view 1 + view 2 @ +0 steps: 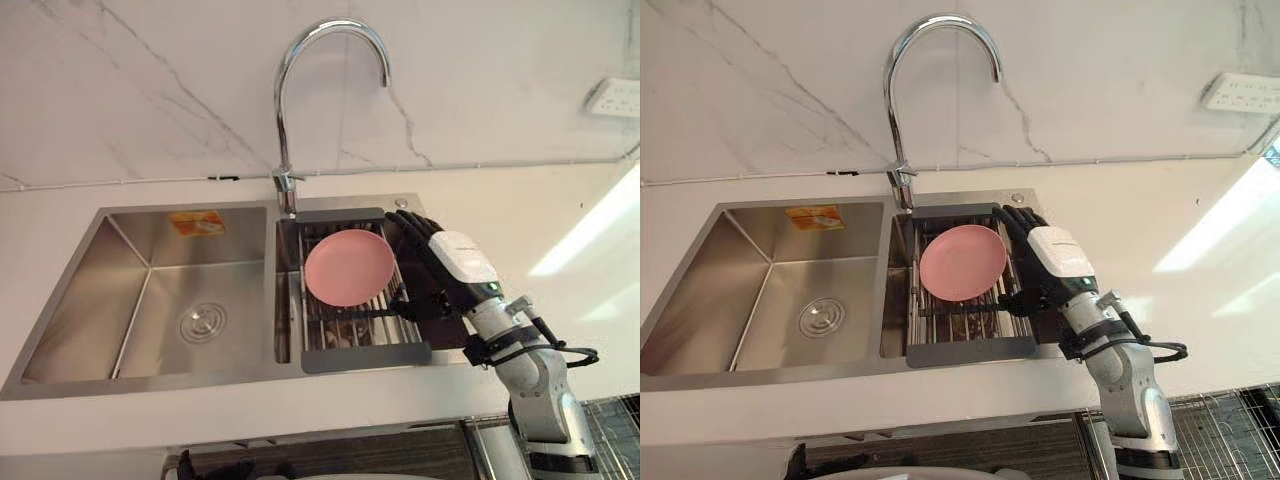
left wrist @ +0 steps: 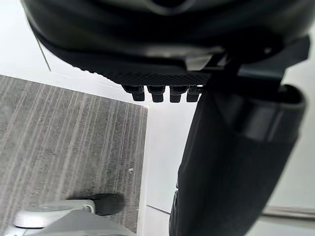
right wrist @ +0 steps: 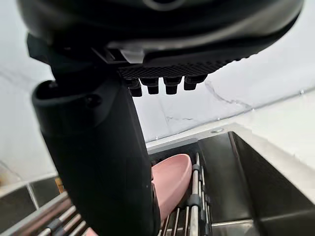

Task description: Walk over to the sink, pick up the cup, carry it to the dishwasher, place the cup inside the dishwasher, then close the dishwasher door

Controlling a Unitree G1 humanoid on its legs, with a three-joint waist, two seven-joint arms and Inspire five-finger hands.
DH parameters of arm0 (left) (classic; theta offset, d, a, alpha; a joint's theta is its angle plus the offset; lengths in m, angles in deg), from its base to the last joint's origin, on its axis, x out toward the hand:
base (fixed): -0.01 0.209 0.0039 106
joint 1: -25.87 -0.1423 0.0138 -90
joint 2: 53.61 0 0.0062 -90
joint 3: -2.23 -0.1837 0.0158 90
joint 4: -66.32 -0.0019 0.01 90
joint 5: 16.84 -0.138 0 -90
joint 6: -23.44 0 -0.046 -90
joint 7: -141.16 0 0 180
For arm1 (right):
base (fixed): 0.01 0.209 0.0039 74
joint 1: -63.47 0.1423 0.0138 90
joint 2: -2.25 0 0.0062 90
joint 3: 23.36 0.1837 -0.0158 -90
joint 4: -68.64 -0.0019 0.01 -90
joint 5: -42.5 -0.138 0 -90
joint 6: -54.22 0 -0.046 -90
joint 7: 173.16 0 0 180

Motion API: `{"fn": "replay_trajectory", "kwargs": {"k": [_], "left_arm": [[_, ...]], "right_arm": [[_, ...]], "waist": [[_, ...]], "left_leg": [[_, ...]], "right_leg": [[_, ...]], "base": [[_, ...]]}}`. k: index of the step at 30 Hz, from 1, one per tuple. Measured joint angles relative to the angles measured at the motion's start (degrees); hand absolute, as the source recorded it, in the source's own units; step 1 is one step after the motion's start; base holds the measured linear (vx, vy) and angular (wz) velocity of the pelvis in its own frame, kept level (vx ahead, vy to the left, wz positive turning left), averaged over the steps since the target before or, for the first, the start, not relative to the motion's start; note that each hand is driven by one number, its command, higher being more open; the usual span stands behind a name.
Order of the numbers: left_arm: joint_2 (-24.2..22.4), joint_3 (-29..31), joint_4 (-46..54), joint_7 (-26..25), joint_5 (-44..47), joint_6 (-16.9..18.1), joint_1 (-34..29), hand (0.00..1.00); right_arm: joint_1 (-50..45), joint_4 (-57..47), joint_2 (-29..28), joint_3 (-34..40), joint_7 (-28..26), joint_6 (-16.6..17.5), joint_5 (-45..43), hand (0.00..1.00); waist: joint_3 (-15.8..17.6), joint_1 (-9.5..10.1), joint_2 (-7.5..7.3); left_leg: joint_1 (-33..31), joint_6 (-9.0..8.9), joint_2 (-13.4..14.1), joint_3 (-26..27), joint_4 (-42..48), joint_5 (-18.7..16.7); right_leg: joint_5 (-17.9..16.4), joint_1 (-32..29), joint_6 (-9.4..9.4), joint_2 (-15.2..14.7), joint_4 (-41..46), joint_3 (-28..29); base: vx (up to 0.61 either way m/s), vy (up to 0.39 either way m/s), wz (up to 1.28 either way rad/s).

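The robot should expect an empty drying rack under the pink dish [image 1: 349, 267] when it lifts the dish, since only steel bars [image 1: 320, 331] show around it.
A pink dish [image 1: 348, 267] leans tilted in the dark drying rack [image 1: 365, 352] that sits over the sink's right basin; I see no cup. My right hand [image 1: 440, 265] hovers over the rack's right side, just beside the dish's rim, open with fingers stretched toward the back wall. In the right wrist view the thumb [image 3: 98, 162] stands in front of the pink dish [image 3: 172, 182]; whether it touches I cannot tell. My left hand [image 2: 162, 73] hangs low over a grey striped floor, open and holding nothing.
The steel left basin [image 1: 180, 300] holds only its drain. A tall curved faucet [image 1: 300, 60] rises behind the divider. White counter runs right of the sink, with a wall socket [image 1: 612, 97] above. A wire grid [image 1: 610, 430] shows at the lower right, below the counter edge.
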Motion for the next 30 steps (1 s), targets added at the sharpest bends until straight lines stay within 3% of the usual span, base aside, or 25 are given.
{"fn": "replay_trajectory", "kwargs": {"k": [10,30], "left_arm": [[0.86,-1.73,-0.19,0.01,-1.82,-0.64,-0.16,1.00],[1.40,-3.44,-0.18,0.02,-2.09,-1.38,0.34,1.00]], "right_arm": [[1.44,2.46,2.53,-8.19,4.50,0.92,16.46,1.00],[9.36,19.59,2.45,-17.60,19.92,-8.56,30.56,1.00]], "waist": [[-0.79,0.24,-0.48],[-0.85,1.65,-0.55]], "left_leg": [[-0.86,-0.03,-0.26,-0.09,-0.16,0.19],[-2.38,-0.06,-0.47,-2.39,-0.25,0.99]], "right_leg": [[0.00,-0.87,0.00,0.29,0.00,-0.05],[0.16,-0.91,-0.01,0.25,-0.84,-2.48]], "base": [[0.00,-0.001,0.00],[-0.02,-0.011,0.06]]}}
